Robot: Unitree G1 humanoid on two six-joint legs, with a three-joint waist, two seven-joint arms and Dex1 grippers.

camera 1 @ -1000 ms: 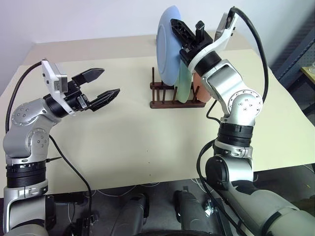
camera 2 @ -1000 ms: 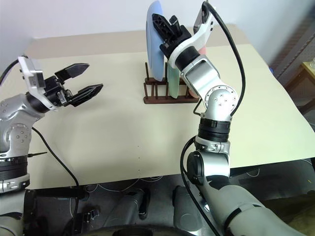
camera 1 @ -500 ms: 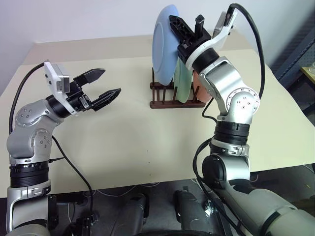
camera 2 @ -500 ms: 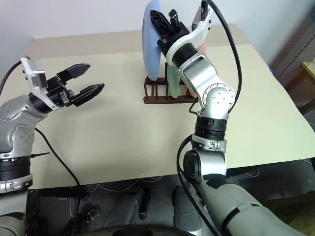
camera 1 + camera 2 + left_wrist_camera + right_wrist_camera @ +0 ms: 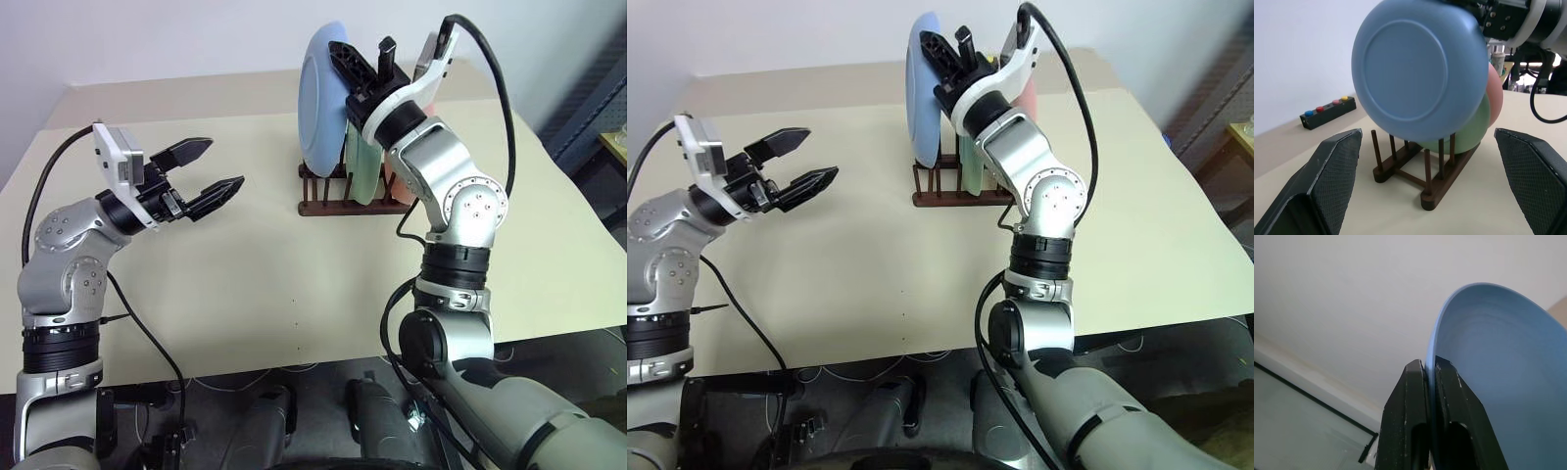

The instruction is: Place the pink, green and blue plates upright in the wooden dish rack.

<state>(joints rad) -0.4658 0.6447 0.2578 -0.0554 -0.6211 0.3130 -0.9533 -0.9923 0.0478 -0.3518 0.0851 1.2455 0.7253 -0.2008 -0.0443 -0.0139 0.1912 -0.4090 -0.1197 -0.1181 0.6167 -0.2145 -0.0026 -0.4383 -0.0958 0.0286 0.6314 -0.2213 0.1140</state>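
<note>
The blue plate's lower rim (image 5: pixel 322 171) lines up with the rack's empty end slot (image 5: pixel 320 193), so my right gripper keeps going down until the pegs hold the plate, then lets go.
My right gripper (image 5: pixel 355 70) is shut on the upper rim of the blue plate (image 5: pixel 321 98), with the rim pinched between its fingers (image 5: pixel 1413 421). It holds the plate on edge over the left end of the wooden dish rack (image 5: pixel 331 201). The plate's lower rim is down at the peg tops; I cannot tell whether they touch. The green plate (image 5: pixel 1469 132) and, behind it, the pink plate (image 5: pixel 1494 93) stand upright in the rack (image 5: pixel 1415 166). My left gripper (image 5: pixel 223 163) hangs open and empty above the table, well left of the rack.
The rack stands at the far middle of a beige table (image 5: pixel 255 264). Beyond it, a small black box with coloured buttons (image 5: pixel 1327 112) lies on the table. A white wall rises behind the table.
My right wrist has rolled a little, swinging the blue plate slightly leftward over the rack. The left gripper has stayed where it was, open.
</note>
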